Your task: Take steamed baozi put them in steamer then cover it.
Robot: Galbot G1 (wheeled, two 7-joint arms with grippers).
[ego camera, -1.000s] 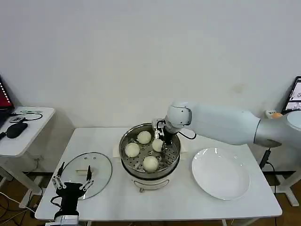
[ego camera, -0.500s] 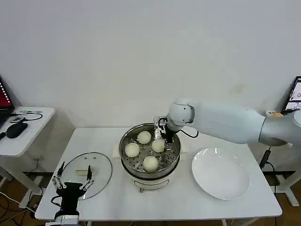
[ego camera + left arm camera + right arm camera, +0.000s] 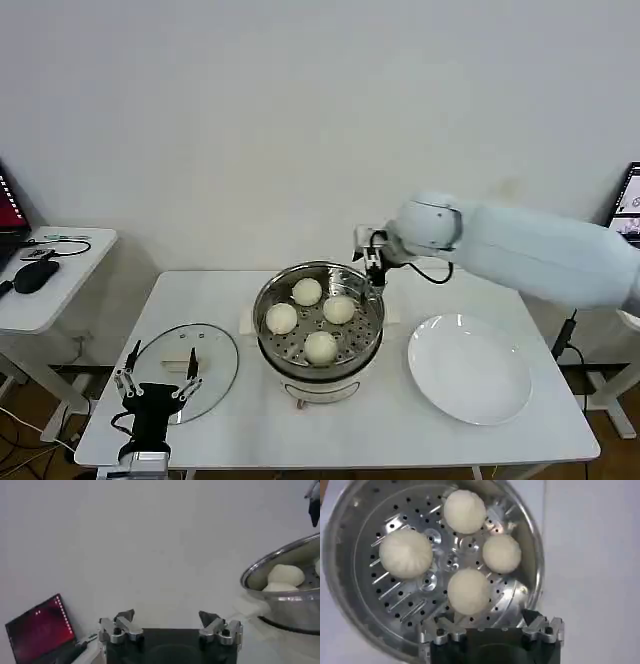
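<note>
My gripper will lower the glass lid (image 3: 181, 363), and the lid will settle flat over the steamed baozi because they sit below the steamer's rim (image 3: 318, 264).
The steamer (image 3: 268, 330) stands at the table's middle, uncovered, with several steamed baozi (image 3: 339, 309) resting on its perforated tray (image 3: 451, 560). My right gripper (image 3: 372, 258) hovers open and empty just above the steamer's far right rim; in the right wrist view it (image 3: 487, 622) looks straight down on the baozi (image 3: 468, 591). The cover (image 3: 210, 345), a glass lid with a white handle, lies flat on the table to the left. My left gripper (image 3: 157, 376) is open at the lid's near edge, holding nothing; from the left wrist view (image 3: 167, 617) the steamer (image 3: 280, 605) shows farther off.
An empty white plate (image 3: 470, 368) lies to the right of the steamer. A side table (image 3: 60, 290) with a laptop and a mouse stands to the left of the work table. A wall is close behind.
My right gripper has let go of the baozi it held low in the steamer, then risen and drawn back to the right past the rim. The left arm has stayed put.
</note>
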